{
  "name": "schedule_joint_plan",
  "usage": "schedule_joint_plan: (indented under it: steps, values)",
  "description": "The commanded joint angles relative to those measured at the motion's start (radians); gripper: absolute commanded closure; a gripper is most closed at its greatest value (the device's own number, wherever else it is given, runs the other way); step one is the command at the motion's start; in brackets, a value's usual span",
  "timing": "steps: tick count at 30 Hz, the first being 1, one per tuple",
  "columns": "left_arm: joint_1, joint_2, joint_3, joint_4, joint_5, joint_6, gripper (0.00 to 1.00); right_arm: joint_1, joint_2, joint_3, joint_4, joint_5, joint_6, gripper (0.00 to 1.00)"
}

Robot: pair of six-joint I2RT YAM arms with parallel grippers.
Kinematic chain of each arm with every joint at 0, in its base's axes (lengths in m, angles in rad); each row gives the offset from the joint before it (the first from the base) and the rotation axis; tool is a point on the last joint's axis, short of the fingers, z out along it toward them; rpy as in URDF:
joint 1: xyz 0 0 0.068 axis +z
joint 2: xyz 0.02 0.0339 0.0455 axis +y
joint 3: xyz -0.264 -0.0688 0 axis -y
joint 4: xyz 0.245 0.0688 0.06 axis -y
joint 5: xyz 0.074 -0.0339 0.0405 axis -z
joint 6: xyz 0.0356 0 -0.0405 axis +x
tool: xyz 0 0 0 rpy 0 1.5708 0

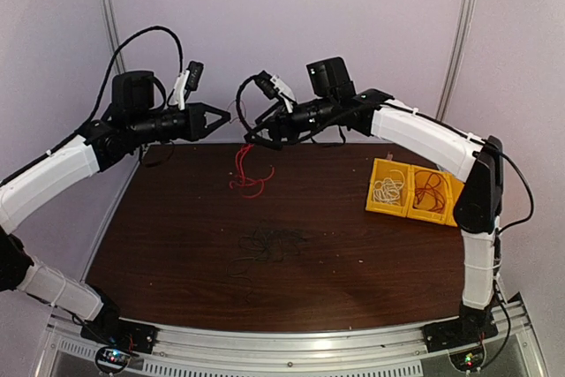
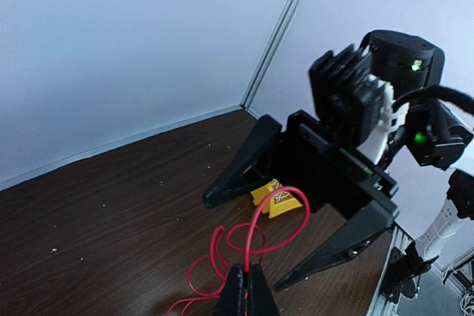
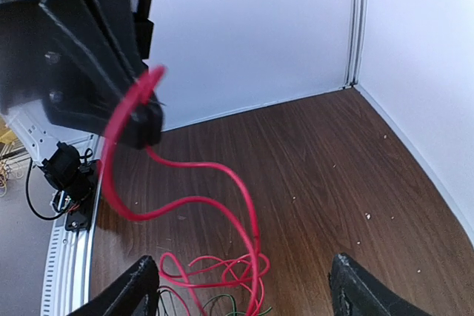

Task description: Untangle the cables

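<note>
My right gripper should take the red cable [image 2: 246, 254] and lay it on the reddish coil [image 1: 430, 192], because my left gripper is holding the cable far from the yellow tray.
My left gripper [image 1: 222, 116] is raised over the far side of the table and shut on a red cable [image 1: 244, 170], which hangs in loops in the air, clear of the table. In the left wrist view its fingers [image 2: 248, 290] pinch the red cable [image 2: 255, 238]. My right gripper [image 1: 252, 127] is open and empty, facing the left one; in the right wrist view the red cable [image 3: 222, 183] hangs between its spread fingers [image 3: 138, 290]. A dark cable [image 1: 265, 245] lies tangled mid-table. A white cable [image 1: 388, 188] lies in a yellow tray.
The yellow tray [image 1: 375, 205] with three compartments stands at the right of the table; its middle compartment holds a reddish coil [image 1: 430, 192]. The tray also shows in the left wrist view [image 2: 278, 199]. White walls close the back and sides.
</note>
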Motion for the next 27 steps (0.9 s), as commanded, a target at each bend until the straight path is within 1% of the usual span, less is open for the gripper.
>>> schedule_joint_plan:
  steps: [1,3,4,6,8,10,12,13,15,16,17,18,19,21,27]
  values:
    - [-0.011,-0.005,-0.006,0.068,0.083,-0.011,1.00,0.013,0.031,0.014,0.026,-0.025,0.015,0.22]
    - [-0.014,0.001,-0.004,0.070,0.108,-0.011,1.00,0.014,0.034,0.003,0.046,-0.030,0.025,0.27]
    - [-0.017,0.002,-0.003,0.071,0.115,-0.011,1.00,0.013,0.033,-0.004,0.058,-0.036,0.030,0.35]
    - [-0.019,0.001,-0.003,0.071,0.112,-0.011,1.00,0.014,0.027,-0.018,0.082,-0.043,0.043,0.55]
    - [-0.019,-0.002,-0.006,0.070,0.100,-0.011,1.00,0.013,0.016,-0.034,0.101,-0.038,0.056,0.80]
    - [-0.019,-0.005,-0.011,0.070,0.093,-0.009,1.00,0.010,-0.003,-0.052,0.112,-0.022,0.060,0.99]
    - [-0.019,-0.005,-0.017,0.070,0.084,-0.009,1.00,0.005,-0.035,-0.084,0.131,0.000,0.063,1.00]
    - [-0.019,-0.005,-0.021,0.070,0.076,-0.008,0.95,-0.005,-0.050,-0.106,0.139,0.004,0.064,1.00]
    - [-0.019,-0.005,-0.033,0.070,0.051,-0.006,0.65,-0.026,-0.083,-0.147,0.142,0.007,0.063,1.00]
    - [-0.019,-0.007,-0.042,0.072,0.036,-0.007,0.54,-0.040,-0.100,-0.182,0.139,0.009,0.060,1.00]
    - [-0.019,-0.013,-0.054,0.079,0.024,-0.007,0.46,-0.058,-0.123,-0.211,0.136,0.010,0.054,1.00]
    - [-0.019,-0.019,-0.072,0.088,0.012,-0.007,0.41,-0.076,-0.146,-0.241,0.130,0.012,0.047,1.00]
    - [-0.019,-0.022,-0.089,0.098,0.003,-0.007,0.38,-0.098,-0.167,-0.272,0.123,0.016,0.040,1.00]
    - [-0.019,-0.028,-0.127,0.114,-0.018,-0.003,0.36,-0.147,-0.211,-0.332,0.109,0.017,0.026,1.00]
    - [-0.019,0.002,-0.225,0.180,-0.040,-0.008,0.35,-0.332,-0.349,-0.534,0.122,0.038,0.012,1.00]
